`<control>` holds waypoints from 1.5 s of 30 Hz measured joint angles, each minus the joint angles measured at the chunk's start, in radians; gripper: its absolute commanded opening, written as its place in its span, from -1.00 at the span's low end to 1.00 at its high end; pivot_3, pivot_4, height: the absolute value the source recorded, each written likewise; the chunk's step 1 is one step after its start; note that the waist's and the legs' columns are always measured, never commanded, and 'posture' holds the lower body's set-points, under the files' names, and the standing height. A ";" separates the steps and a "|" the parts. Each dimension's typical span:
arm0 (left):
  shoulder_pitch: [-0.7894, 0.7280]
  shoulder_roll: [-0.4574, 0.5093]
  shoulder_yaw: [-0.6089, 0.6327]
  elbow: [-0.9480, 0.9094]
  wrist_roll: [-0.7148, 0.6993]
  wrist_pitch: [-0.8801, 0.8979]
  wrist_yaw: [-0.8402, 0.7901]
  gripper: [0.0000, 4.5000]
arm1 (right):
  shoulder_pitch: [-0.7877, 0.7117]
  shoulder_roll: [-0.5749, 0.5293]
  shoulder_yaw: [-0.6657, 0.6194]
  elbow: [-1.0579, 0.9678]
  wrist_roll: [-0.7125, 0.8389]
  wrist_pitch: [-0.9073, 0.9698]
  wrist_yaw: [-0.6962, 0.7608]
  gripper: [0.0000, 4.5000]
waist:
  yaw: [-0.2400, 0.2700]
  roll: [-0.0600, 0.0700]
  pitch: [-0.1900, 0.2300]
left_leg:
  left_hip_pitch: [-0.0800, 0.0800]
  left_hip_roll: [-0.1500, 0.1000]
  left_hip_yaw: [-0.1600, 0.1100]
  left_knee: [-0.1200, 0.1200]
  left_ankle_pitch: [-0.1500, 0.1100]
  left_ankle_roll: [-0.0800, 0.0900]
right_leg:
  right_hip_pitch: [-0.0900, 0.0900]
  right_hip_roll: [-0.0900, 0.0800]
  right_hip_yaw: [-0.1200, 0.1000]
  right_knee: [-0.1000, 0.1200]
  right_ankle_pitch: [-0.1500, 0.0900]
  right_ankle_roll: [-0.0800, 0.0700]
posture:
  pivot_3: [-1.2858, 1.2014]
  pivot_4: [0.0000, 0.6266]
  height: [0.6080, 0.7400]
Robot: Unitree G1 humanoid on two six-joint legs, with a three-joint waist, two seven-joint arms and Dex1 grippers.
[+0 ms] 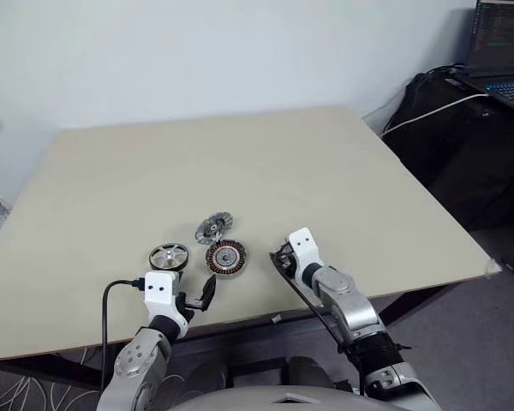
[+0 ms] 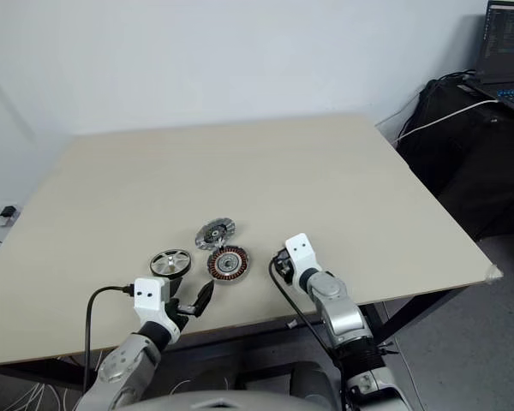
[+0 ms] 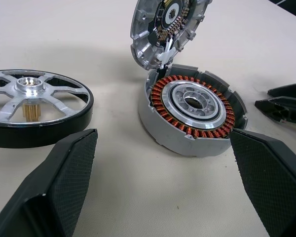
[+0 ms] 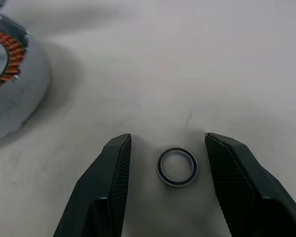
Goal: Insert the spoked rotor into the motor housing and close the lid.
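My gripper will insert the spoked rotor (image 1: 169, 257), and the rotor will sink into the motor housing with its rim around the copper windings, because a ring-shaped gap (image 3: 231, 99) surrounds them.
The spoked rotor (image 1: 169, 256) lies flat on the table, a shiny wheel with a dark rim. Just to its right sits the motor housing (image 1: 225, 258), its copper windings facing up. The lid (image 3: 165, 27) stands tilted up behind the housing, with its inner face showing. My left gripper (image 3: 163, 140) is open, low over the table in front of the rotor and housing, and holds nothing. My right gripper (image 4: 167, 140) is open to the right of the housing. A small dark ring (image 4: 177, 167) lies on the table between its fingers, touching neither.
The beige table (image 1: 240, 163) stretches far behind the parts, and its front edge runs close under both arms. A dark stand with a laptop (image 1: 501, 51), a black bag and a white cable (image 1: 428, 110) is off the table's right corner.
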 measured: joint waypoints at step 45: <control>0.008 -0.009 0.005 0.000 -0.001 0.001 0.006 1.00 | -0.059 0.104 0.188 -0.109 0.005 0.027 0.088 -0.70 | 0.000 0.000 0.000 | 0.000 0.000 0.000 0.000 -0.001 -0.001 | 0.000 0.000 0.000 0.000 0.000 0.000 | 0.03 -1.00 1.00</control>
